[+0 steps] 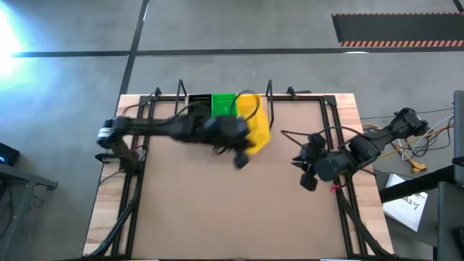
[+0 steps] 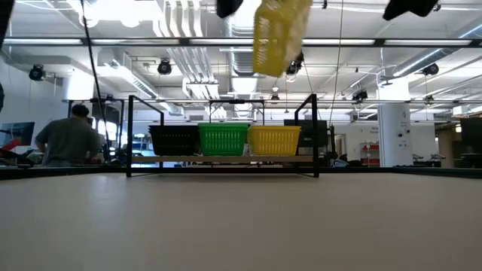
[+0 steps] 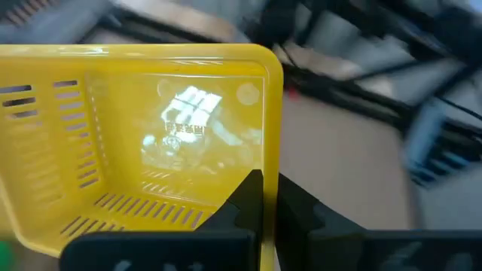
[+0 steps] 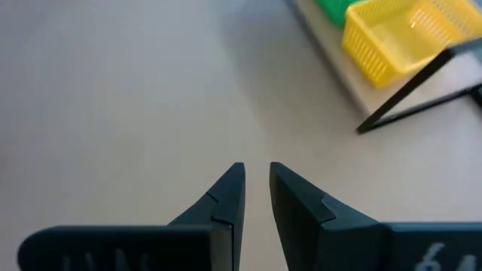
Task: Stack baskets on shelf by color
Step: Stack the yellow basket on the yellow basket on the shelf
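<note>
My left gripper keeps lowering the yellow basket (image 2: 279, 36), which it holds by the basket's rim clear above the shelf's empty yellow basket (image 2: 274, 140), until the held basket fits inside the empty one.
My left gripper (image 1: 243, 139) is raised over the table's far middle, shut on a yellow basket (image 1: 258, 130). In the low view that basket (image 2: 280, 34) hangs tilted, high above the shelf (image 2: 226, 159). On the shelf plank a black basket (image 2: 175, 140), a green basket (image 2: 224, 139) and a yellow basket (image 2: 274, 139) stand side by side on their bottoms. My right gripper (image 4: 257, 172) hovers over bare tabletop near the right edge (image 1: 310, 174), open by a narrow gap and holding nothing. My left gripper pinches the yellow basket's side wall at its rim, near a corner (image 3: 272, 154). One finger (image 3: 248, 199) is inside the basket and the other finger (image 3: 301, 211) is outside. The basket is lifted clear of everything and hangs tilted.
Black wire uprights (image 2: 129, 135) (image 2: 315, 134) close off the shelf's two ends. The tan tabletop (image 2: 241, 218) stretches bare in front of the shelf. A person (image 2: 69, 139) sits in the room behind the table. Cables lie off the right edge (image 1: 413, 156).
</note>
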